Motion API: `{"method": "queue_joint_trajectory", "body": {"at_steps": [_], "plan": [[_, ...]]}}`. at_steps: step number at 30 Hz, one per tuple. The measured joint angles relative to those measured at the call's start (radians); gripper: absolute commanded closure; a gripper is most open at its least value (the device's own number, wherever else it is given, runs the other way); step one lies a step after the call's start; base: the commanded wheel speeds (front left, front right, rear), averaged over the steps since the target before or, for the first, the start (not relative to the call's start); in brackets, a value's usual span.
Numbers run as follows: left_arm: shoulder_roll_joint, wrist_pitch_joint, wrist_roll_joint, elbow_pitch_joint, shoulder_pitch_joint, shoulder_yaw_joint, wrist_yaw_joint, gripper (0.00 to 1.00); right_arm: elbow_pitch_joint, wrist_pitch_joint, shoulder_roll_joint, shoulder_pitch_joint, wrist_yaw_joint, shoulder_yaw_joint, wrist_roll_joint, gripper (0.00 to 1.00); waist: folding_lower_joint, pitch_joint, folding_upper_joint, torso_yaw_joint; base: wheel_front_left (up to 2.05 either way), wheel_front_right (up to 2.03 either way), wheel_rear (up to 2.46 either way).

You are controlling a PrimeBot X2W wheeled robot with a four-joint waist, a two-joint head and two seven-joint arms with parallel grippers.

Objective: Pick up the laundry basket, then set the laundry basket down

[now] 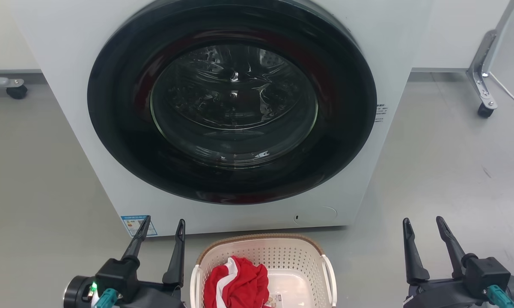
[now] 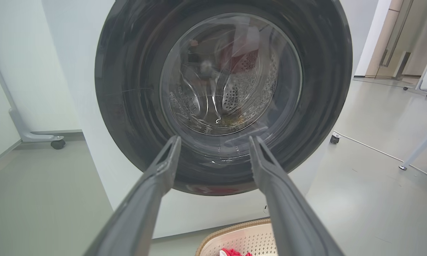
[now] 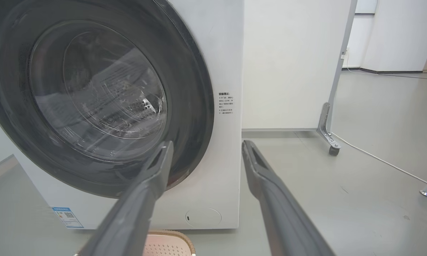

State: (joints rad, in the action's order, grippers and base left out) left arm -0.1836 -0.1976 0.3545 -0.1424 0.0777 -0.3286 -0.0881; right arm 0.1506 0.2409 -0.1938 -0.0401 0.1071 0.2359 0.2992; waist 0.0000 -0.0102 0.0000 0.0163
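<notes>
I expect the red and white garment [image 1: 238, 282], slumped against the laundry basket's perforated side [image 1: 203, 274], to come along in its heap when I lift the basket.
The cream laundry basket [image 1: 297, 263] with a brown rim and white side handles rests on the floor at the bottom centre of the head view, right in front of the washing machine. A red and white garment [image 1: 237, 280] lies inside it. My left gripper [image 1: 162, 222] is open, a little to the basket's left. My right gripper [image 1: 423, 221] is open, farther off to its right. Neither touches the basket. In the left wrist view the basket [image 2: 241, 240] peeks in between the fingers [image 2: 163, 170]. Its rim corner [image 3: 170, 243] shows at the bottom of the right wrist view.
A white front-loading washing machine [image 1: 68, 64] with a shut dark round door [image 1: 233, 100] stands just behind the basket. Wheeled partition feet [image 1: 483, 102] and a white cable [image 1: 511, 94] lie at the right, another caster [image 1: 16, 90] at the left. Grey floor [image 1: 453, 171] spreads on both sides.
</notes>
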Motion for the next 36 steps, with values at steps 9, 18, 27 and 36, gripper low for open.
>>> {"method": "queue_joint_trajectory", "body": {"at_steps": [9, 18, 27, 36], "plan": [[0.008, -0.004, -0.008, -0.009, -0.004, 0.025, -0.010, 0.00, -0.001, 0.009, 0.010, 0.009, 0.007, -0.009, -0.018, 0.00, 0.0000, -0.001, 0.0000, 0.004, 0.00, 0.00, 0.00], [0.020, 0.008, -0.002, -0.023, -0.018, 0.049, -0.019, 0.00, 0.013, 0.009, 0.015, 0.010, 0.007, -0.013, -0.017, 0.00, 0.0000, -0.004, 0.0001, 0.006, 0.00, 0.00, 0.00], [0.025, 0.017, -0.002, -0.032, -0.025, 0.058, -0.027, 0.00, 0.020, 0.009, 0.019, 0.011, 0.005, -0.019, -0.017, 0.00, 0.0000, -0.005, 0.0000, 0.007, 0.00, 0.00, 0.00], [0.026, 0.020, -0.005, -0.036, -0.025, 0.060, -0.027, 0.00, 0.025, 0.009, 0.024, 0.011, 0.001, -0.024, -0.017, 0.00, 0.0000, -0.007, 0.0000, 0.006, 0.00, 0.00, 0.00]]}}
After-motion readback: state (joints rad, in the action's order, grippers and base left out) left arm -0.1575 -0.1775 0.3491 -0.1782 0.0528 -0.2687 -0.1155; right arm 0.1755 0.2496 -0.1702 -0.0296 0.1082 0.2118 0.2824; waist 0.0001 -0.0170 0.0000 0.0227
